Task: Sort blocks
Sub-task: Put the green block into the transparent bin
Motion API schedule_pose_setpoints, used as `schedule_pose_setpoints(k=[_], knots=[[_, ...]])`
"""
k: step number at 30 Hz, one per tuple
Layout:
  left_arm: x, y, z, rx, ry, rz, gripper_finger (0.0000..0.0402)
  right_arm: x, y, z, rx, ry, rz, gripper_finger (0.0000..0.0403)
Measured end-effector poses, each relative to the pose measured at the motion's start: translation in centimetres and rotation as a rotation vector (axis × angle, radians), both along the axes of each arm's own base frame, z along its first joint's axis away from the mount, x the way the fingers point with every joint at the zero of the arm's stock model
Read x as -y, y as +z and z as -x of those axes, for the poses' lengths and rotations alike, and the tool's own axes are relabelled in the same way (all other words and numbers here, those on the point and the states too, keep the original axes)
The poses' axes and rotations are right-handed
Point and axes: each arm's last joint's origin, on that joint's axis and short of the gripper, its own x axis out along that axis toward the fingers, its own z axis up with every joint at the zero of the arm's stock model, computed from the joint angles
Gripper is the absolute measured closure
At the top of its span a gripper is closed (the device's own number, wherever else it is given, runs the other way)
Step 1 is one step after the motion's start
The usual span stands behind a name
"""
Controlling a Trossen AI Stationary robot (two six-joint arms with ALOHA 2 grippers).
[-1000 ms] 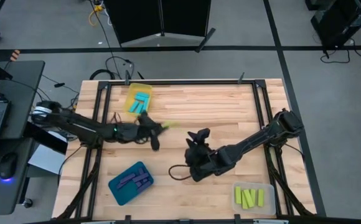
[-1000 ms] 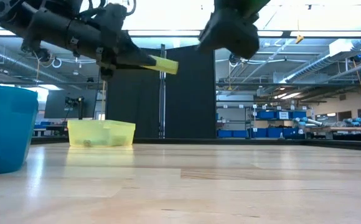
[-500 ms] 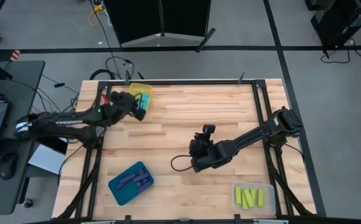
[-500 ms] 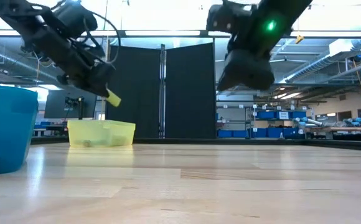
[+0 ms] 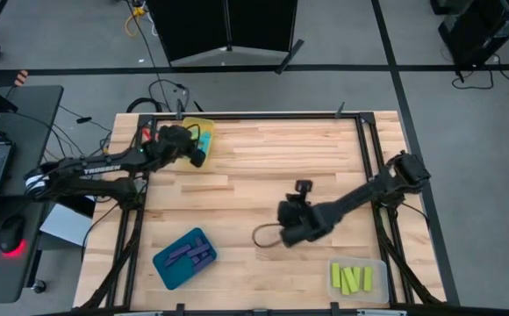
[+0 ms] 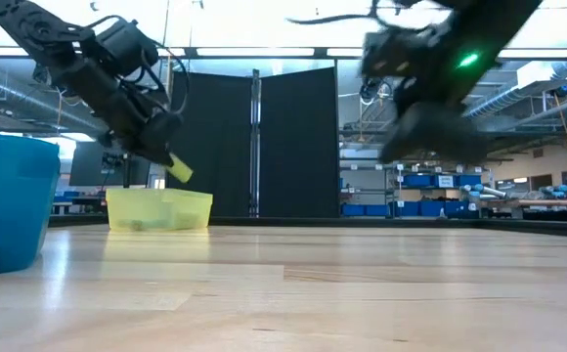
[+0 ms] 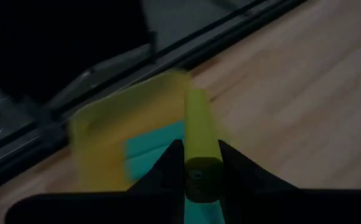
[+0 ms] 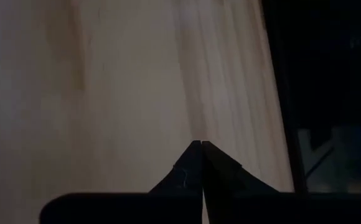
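Observation:
The clear tray (image 5: 357, 280) for the yellow-green block is far from my left gripper, so my right gripper should open and grab the block's loose end (image 6: 184, 173) in the air.
My left gripper (image 5: 198, 153) hangs over the yellow tray (image 5: 187, 125) at the table's far left and is shut on a yellow-green block (image 7: 199, 127). The block also shows in the low view (image 6: 179, 168), above the tray (image 6: 158, 209). Cyan blocks (image 7: 152, 149) lie in that tray. My right gripper (image 5: 288, 234) is shut and empty above the bare table near its middle; its fingertips meet in the right wrist view (image 8: 201, 144). My left gripper pinches the yellow-green block by its near end (image 7: 200, 174) between its two fingers (image 7: 171, 163). The block lies along the fingers and sticks out past their tips. It slants down toward the yellow tray, lifted clear of it.
A blue tray (image 5: 184, 257) with purple blocks stands near the table's front left; it also shows in the low view (image 6: 5, 200). A clear tray (image 5: 357, 279) with yellow-green blocks stands at the front right. A cable loop (image 5: 263, 235) hangs by my right wrist.
My left gripper has carried the yellow-green block from the table's middle toward the far left, over the yellow tray, and has tipped it from about level to slanting down. My right gripper has drifted a little toward the table's right edge.

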Motion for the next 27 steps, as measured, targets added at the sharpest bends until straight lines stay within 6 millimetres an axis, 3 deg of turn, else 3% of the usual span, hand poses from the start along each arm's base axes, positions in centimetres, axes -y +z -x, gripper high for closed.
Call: schedule_pose_setpoints(k=[5,10,16,21,27], knots=[[1.2,1.0,-0.7,0.1,-0.123,0.0,0.0338,-2.4,1.9,3.4,0.044,-0.05,-0.04,0.0394],[3.0,1.9,-2.1,0.239,-0.316,0.03,0.0338,-3.7,2.8,4.7,0.161,-0.034,-0.098,0.0396],[5.9,1.8,-4.5,0.46,-0.544,0.206,0.0338,-3.4,2.7,3.9,0.287,0.097,-0.177,0.0395],[8.1,-0.1,-6.7,0.533,-0.578,0.368,0.0338,-2.8,3.8,2.0,0.366,0.207,-0.139,0.0387],[9.6,-1.8,-9.9,0.724,-0.685,0.512,0.0338,-2.7,5.4,-0.2,0.375,0.309,-0.065,0.0322]])
